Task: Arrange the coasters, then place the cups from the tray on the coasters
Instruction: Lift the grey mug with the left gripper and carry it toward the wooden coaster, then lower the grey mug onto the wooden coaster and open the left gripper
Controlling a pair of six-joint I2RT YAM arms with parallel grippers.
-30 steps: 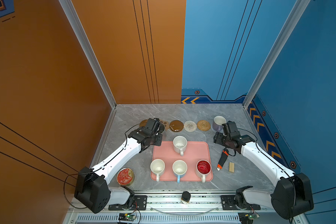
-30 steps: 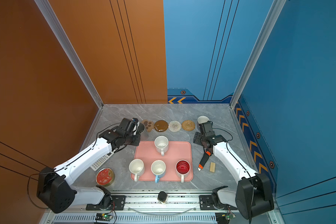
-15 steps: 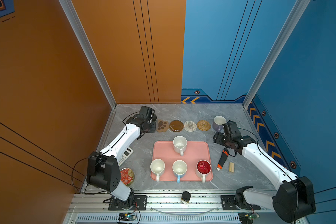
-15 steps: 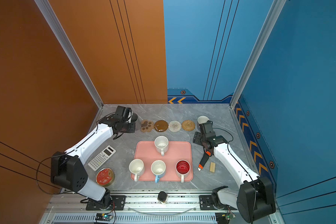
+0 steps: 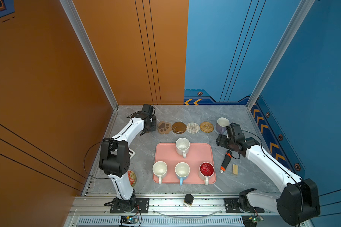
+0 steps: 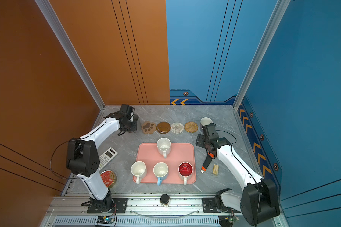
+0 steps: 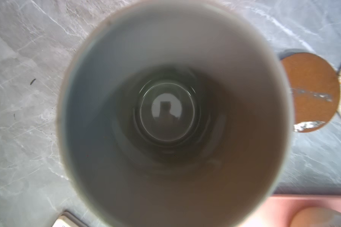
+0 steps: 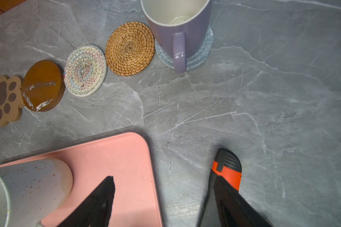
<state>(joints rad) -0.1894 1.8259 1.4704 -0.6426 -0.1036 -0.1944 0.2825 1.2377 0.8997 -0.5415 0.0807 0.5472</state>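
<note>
My left gripper is holding the grey cup (image 6: 135,117) upright, clear of the paw coaster. It should keep lowering the cup until the cup's base rests on the end coaster.
In the left wrist view the inside of the tall grey cup (image 7: 165,59) fills the frame. My left gripper (image 5: 149,125) is shut on it at the far left end of the coaster row. The row holds the paw coaster (image 5: 164,127), a brown disc (image 5: 179,127), a white woven round (image 5: 193,127) and a rattan round (image 5: 206,127). A lavender cup (image 5: 221,124) stands on the grey-blue coaster (image 8: 203,51). The pink tray (image 5: 201,153) carries speckled (image 5: 182,146), white (image 5: 159,170), light blue (image 5: 182,170) and red-inside (image 5: 206,170) cups. My right gripper (image 8: 163,182) hangs open over the tray's back right corner.
An orange and black box cutter (image 5: 225,161) and a small wooden block (image 5: 234,169) lie right of the tray. A calculator (image 6: 107,156) and a red-topped tin (image 6: 107,177) sit at the front left. A small dark jar (image 5: 188,199) stands on the front rail.
My left arm has swung the grey cup from the tray's back left corner out to the far left end of the coaster row. The right gripper has hardly moved.
</note>
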